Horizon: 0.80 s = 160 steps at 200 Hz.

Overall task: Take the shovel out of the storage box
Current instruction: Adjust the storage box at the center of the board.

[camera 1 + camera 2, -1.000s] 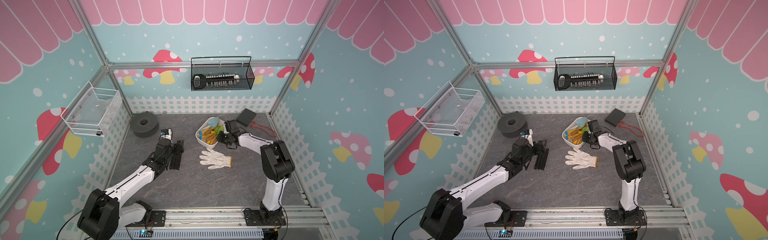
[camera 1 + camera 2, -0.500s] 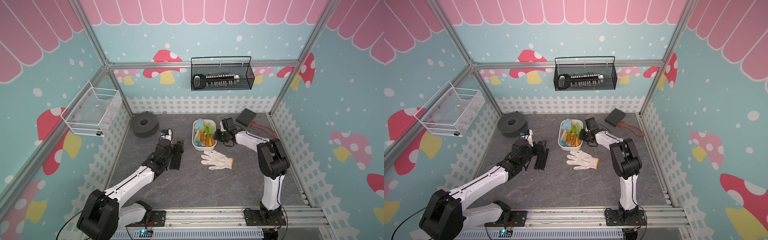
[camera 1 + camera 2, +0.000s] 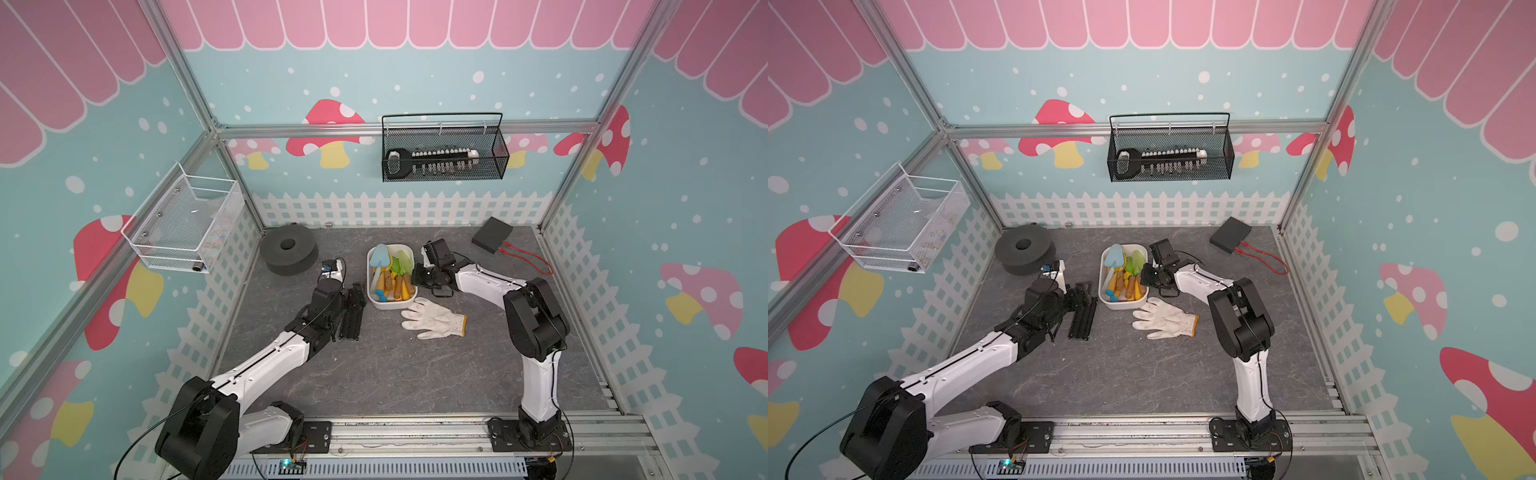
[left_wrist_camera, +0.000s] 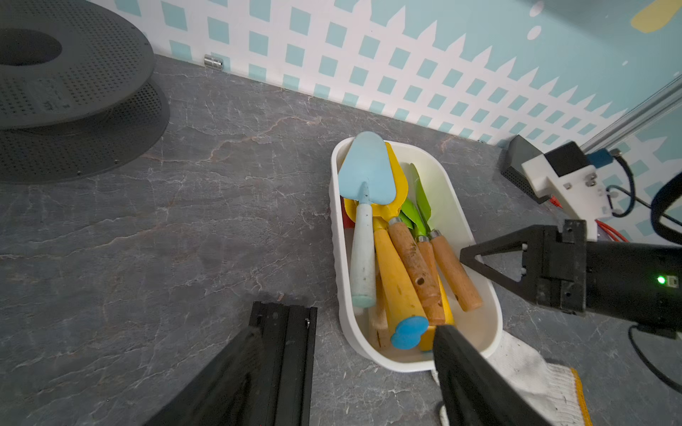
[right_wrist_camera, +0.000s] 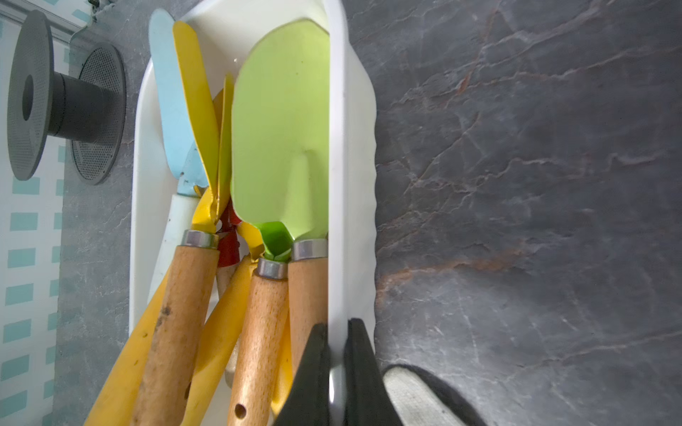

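The storage box's long side (image 5: 338, 213) is between my right gripper's closed fingers, so next the gripper opens, lifts clear and comes down over the shovels' handles inside (image 4: 413, 262).
The white storage box (image 3: 390, 306) (image 3: 1122, 307) lies lengthways at mid-table and holds several toy shovels. A light blue shovel (image 4: 366, 170) with a white handle lies on top at one side. Yellow shovels and a green shovel (image 5: 282, 129) with wooden handles lie beside it. My right gripper (image 5: 337, 325) (image 3: 417, 277) is shut on the box's long wall (image 5: 337, 147), one finger inside and one outside. My left gripper (image 4: 348, 333) (image 3: 353, 289) hangs open by the box's near end. One of its fingers is over a black rail, the other over the box's corner.
A white work glove (image 3: 434, 320) lies just in front of the box. Black rails (image 3: 351, 313) lie under my left gripper. A black spool (image 3: 287, 249) stands at back left, a black case (image 3: 492, 233) with a red cable at back right. Mesh baskets hang on the walls.
My right gripper has shut on the box's wall and swung the box from a slant to lie straight, a little further left. The left arm has hardly moved.
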### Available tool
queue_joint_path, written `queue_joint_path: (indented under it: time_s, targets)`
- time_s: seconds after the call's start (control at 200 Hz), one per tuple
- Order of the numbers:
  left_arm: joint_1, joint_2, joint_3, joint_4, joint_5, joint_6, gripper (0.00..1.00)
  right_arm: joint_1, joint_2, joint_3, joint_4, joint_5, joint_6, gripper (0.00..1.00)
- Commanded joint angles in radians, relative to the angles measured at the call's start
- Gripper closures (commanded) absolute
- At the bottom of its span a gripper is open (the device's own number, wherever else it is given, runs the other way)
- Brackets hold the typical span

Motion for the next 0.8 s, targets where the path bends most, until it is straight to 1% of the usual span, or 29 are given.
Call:
queue_joint_path:
  time_s: [0.0, 0.255, 0.385, 0.45, 0.505, 0.6, 0.61, 0.796]
  targets:
    - [0.0, 0.014, -0.012, 0.022, -0.009, -0.008, 0.25, 0.017, -0.056, -0.026, 0.075, -0.002, 0.034, 1.0]
    - [0.004, 0.012, -0.027, 0.055, -0.015, -0.009, 0.29, 0.032, -0.037, -0.031, 0.104, -0.011, 0.057, 1.0]
    - [0.01, 0.009, -0.035, 0.065, -0.014, -0.017, 0.31, 0.041, -0.057, -0.029, 0.089, 0.026, 0.028, 0.74]
    - [0.012, 0.011, -0.037, 0.068, -0.013, -0.028, 0.32, 0.044, -0.079, -0.021, 0.054, 0.059, -0.009, 0.66]
    - [0.014, 0.014, -0.037, 0.068, -0.01, -0.035, 0.32, 0.047, -0.097, -0.009, 0.017, 0.081, -0.049, 0.6]
    - [0.017, 0.018, -0.038, 0.072, 0.002, -0.052, 0.33, 0.047, -0.112, 0.01, -0.054, 0.112, -0.111, 0.55]
    - [0.018, 0.019, -0.039, 0.074, 0.004, -0.054, 0.33, 0.047, -0.135, 0.014, -0.062, 0.115, -0.121, 0.54]
    - [0.025, 0.037, -0.046, 0.085, 0.027, -0.091, 0.35, 0.056, -0.195, 0.067, -0.186, 0.129, -0.233, 0.54]
